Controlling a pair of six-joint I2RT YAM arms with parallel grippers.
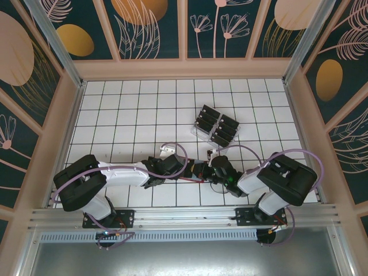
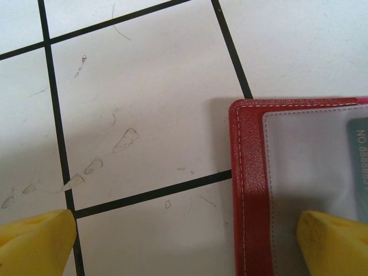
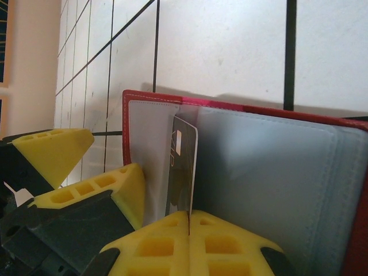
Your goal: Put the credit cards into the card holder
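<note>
The credit card tilts up and only its leading edge is inside the clear pocket [image 3: 171,164], so next my right gripper opens and pushes the card's outer edge [image 3: 194,164] further in.
The card holder [image 3: 270,172], a red wallet, lies open on the white gridded table with its grey-blue inner pockets up. My right gripper [image 3: 190,221] is shut on one black credit card [image 3: 184,164], which stands on edge with its far end at the wallet's centre fold. More black credit cards [image 1: 217,125] sit in the clear slotted tray further back. My left gripper [image 2: 184,241] is open. One of its yellow fingers [image 2: 336,244] rests on the wallet's left flap [image 2: 247,172] and the other is on the bare table. In the top view the two grippers meet at the front middle of the table.
The clear slotted tray [image 1: 195,133] stands behind the grippers, right of centre. Wooden walls and metal posts ring the table. A metal rail [image 1: 184,214] runs along the near edge by the arm bases.
</note>
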